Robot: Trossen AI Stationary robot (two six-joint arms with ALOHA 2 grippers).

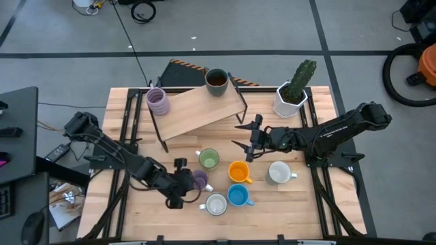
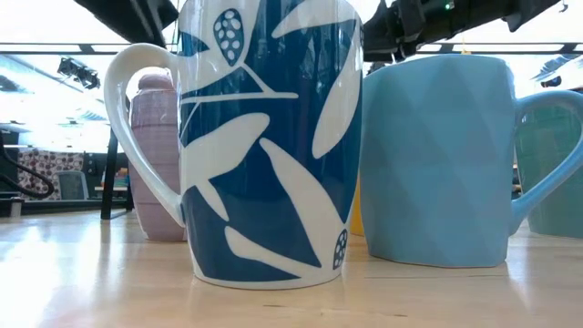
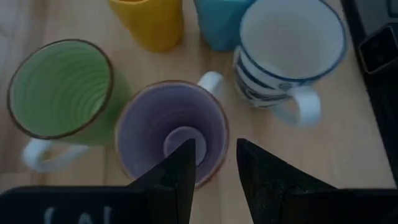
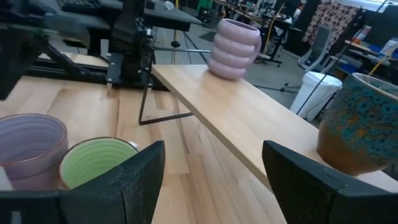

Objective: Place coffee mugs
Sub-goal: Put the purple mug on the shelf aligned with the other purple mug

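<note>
The fingers of my left gripper are too high over the purple mug's rim point(image 3: 222, 155). I should keep them open and reach deeper around the mug's side point(image 3: 210, 175) before I close them.
Two mugs stand on a raised wooden shelf point(image 1: 197, 109): a ribbed purple one point(image 1: 158, 102) and a dark brown one point(image 1: 216, 80). Six more stand on the table: green point(image 1: 209, 159), orange point(image 1: 239, 171), white point(image 1: 279, 173), blue point(image 1: 238, 196), white with blue leaves point(image 1: 216, 204) and purple point(image 3: 171, 130). My left gripper point(image 3: 216, 155) slants down over the purple mug, open. One finger is above its mouth and one beyond the rim. My right gripper point(image 4: 214, 168) hovers partly open by the shelf's right end.
A white faceted pot with a cactus point(image 1: 293, 95) stands at the far right of the table. The table mugs crowd together around the left gripper. The shelf rests tilted on thin black legs point(image 4: 146, 102). Bare wood lies along the near edge and at the table's right.
</note>
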